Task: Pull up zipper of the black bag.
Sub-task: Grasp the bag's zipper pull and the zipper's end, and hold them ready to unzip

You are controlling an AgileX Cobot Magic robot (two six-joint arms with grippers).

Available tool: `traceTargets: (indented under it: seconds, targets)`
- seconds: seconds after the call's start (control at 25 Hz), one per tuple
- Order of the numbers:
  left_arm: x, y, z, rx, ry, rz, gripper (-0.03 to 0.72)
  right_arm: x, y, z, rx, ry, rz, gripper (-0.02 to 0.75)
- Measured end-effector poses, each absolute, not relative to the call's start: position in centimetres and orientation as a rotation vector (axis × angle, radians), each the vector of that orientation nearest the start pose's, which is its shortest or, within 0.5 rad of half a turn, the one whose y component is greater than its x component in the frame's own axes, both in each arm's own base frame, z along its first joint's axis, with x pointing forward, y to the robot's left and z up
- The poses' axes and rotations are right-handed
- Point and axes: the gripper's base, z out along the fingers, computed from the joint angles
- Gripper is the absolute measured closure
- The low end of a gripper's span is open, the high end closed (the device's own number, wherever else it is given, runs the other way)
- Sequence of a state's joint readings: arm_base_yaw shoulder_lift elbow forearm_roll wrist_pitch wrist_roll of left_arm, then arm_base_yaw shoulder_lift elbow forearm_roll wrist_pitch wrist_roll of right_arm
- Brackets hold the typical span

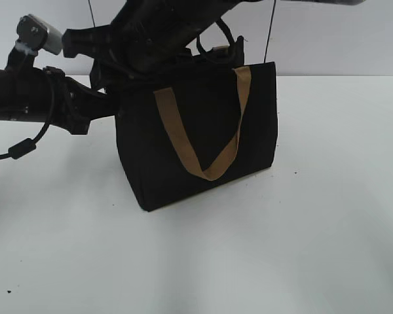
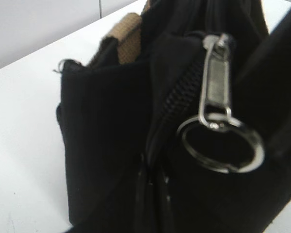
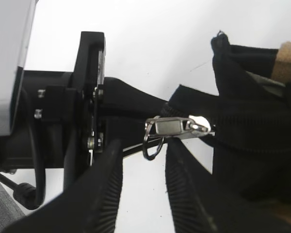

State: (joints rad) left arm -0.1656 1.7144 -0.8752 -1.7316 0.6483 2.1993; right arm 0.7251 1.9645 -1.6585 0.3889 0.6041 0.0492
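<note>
My left gripper is pinning the bag's end fabric (image 3: 191, 100), so the bag will stay put and the silvery zipper pull (image 3: 172, 127) will slide to the bag's far end when I pull.
The black bag (image 1: 150, 163) stands on the white table, with a tan strap (image 1: 183, 144) in a V on its near side. In the left wrist view the zipper (image 2: 179, 97) runs along the bag (image 2: 102, 145) to a silvery pull (image 2: 216, 82) with a ring (image 2: 220, 145). My left gripper (image 2: 153, 194) is shut on the bag's end fabric, and it also shows at the bag's left end (image 1: 114, 104). My right gripper (image 3: 144, 145) is open, and the ring of the pull (image 3: 172, 127) hangs between its fingertips. The bag (image 3: 252, 160) lies in the middle of the exterior high view.
The white table (image 1: 314, 229) spreads around the bag. My right arm (image 1: 164, 33) crosses above the bag's top, with cables (image 1: 216, 46) behind it. A loose cable (image 1: 19, 147) hangs under my left arm. The wall stands behind the table.
</note>
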Motion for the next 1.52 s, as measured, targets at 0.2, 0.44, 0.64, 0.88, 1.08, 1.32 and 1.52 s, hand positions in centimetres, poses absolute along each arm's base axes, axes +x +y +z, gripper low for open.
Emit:
traceTargets:
  seconds: [0.2, 0.44, 0.64, 0.88, 1.08, 1.32, 1.52]
  targets:
    - [32.2, -10.9, 19.9, 0.943, 1.887, -0.546, 0.674, 33.3, 32.0, 26.3, -0.517, 2.421, 0.758, 0.501]
    - [32.2, -10.9, 19.9, 0.943, 1.887, -0.546, 0.674, 33.5, 32.1, 26.1, -0.489, 2.424, 0.759, 0.606]
    - [32.2, -10.9, 19.8, 0.941, 1.891, -0.541, 0.674, 33.2, 31.9, 25.9, -0.522, 2.458, 0.733, 0.749]
    - [32.5, -10.4, 19.6, 0.877, 1.956, -0.505, 0.674, 32.5, 31.0, 28.2, -0.555, 2.430, 0.720, 0.751]
    - [32.5, -10.2, 19.3, 0.832, 2.017, -0.495, 0.674, 32.5, 30.1, 28.7, -0.559, 2.464, 0.706, 0.751]
    - [32.4, -10.0, 19.0, 0.831, 2.059, -0.486, 0.675, 33.3, 28.7, 28.5, -0.557, 2.497, 0.673, 0.751]
    - [32.3, -10.0, 18.9, 0.835, 2.071, -0.490, 0.675, 34.6, 26.1, 29.7, -0.485, 2.490, 0.652, 0.751]
